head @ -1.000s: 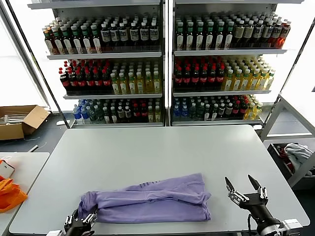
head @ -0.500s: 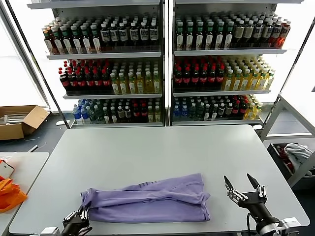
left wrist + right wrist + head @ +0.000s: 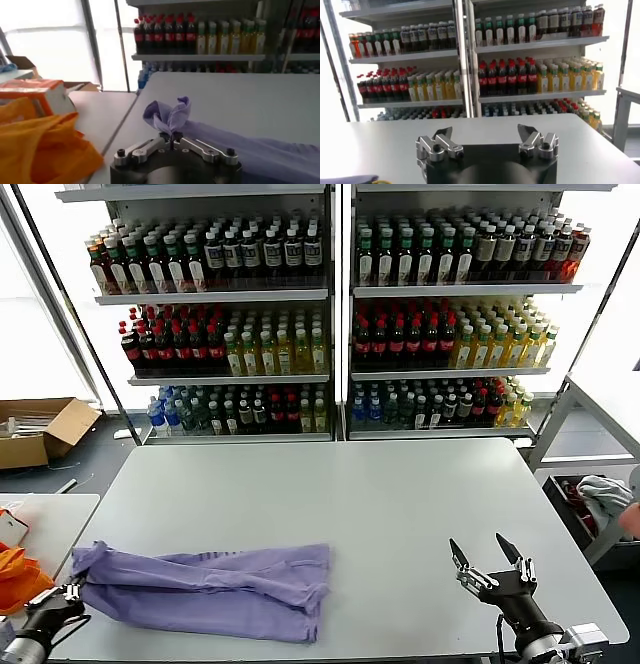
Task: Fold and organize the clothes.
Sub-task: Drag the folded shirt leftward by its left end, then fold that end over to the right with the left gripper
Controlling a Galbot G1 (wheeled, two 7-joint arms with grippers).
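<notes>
Next, I fold the lavender T-shirt's bunched end (image 3: 95, 566) back over the T-shirt band (image 3: 245, 586) with my left gripper, because that end already reaches the table's edge and the T-shirt band is long.
The lavender T-shirt (image 3: 205, 589) lies folded into a long band on the front left of the grey table (image 3: 330, 504), its left end at the table's left edge. My left gripper (image 3: 68, 592) is at that corner, shut on the shirt's bunched end; in the left wrist view the pinched cloth (image 3: 169, 114) rises right above the closed fingers of the left gripper (image 3: 173, 136). My right gripper (image 3: 488, 562) is open and empty above the table's front right, apart from the shirt; it also shows in the right wrist view (image 3: 485, 136).
An orange cloth (image 3: 18, 576) lies on a small side table (image 3: 50, 519) to the left, also in the left wrist view (image 3: 42, 142). Bottle shelves (image 3: 330, 314) stand behind the table. A bin with white-and-grey cloth (image 3: 603, 496) is at the right.
My left gripper has pulled the shirt's end leftwards, dragging the whole shirt from the table's front middle to its front left. The right gripper has barely moved.
</notes>
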